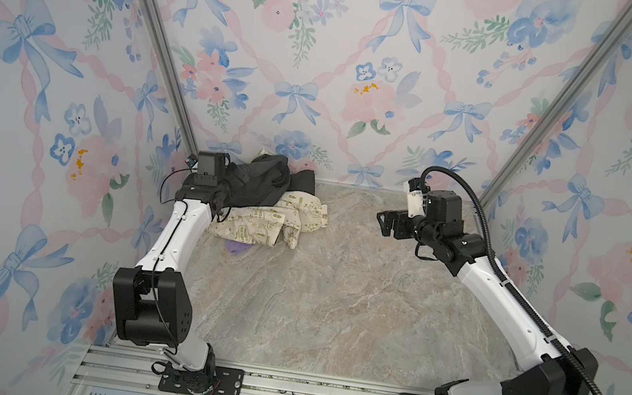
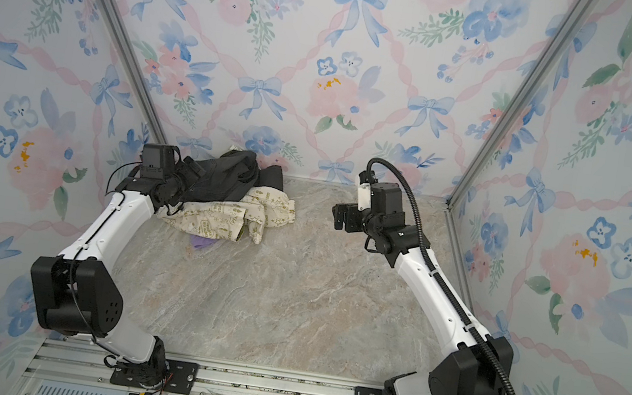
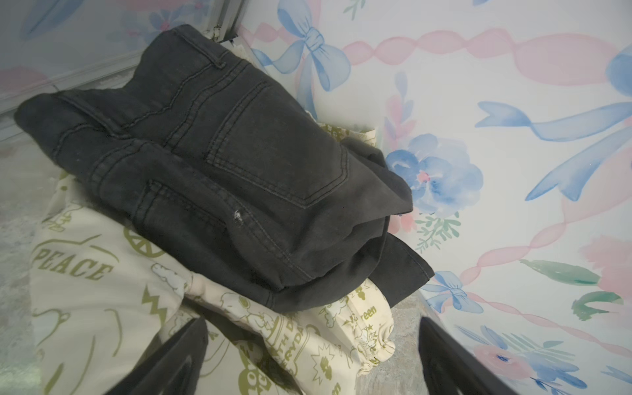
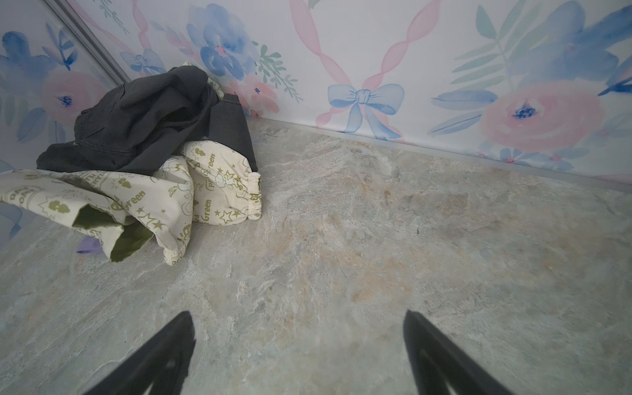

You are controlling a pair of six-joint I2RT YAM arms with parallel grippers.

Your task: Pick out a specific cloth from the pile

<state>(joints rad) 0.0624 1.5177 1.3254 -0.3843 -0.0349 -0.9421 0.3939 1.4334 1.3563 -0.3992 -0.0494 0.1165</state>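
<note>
The cream cloth's front edge is free of the denim and covers the lavender cloth. My left gripper keeps moving toward that edge and closes there.
The pile lies in the back left corner. A dark grey denim garment sits on top of a cream cloth with olive-green prints. Only a small lavender corner of the cloth peeks out from under the cream cloth's front edge. My left gripper hovers open over the cream cloth beside the denim, holding nothing. My right gripper hangs open above the bare marble floor, well to the right of the pile.
A black fabric piece leans at the pile's back right against the floral back wall. Floral side walls and metal corner posts close in the marble floor. Rails with the arm bases run along the front.
</note>
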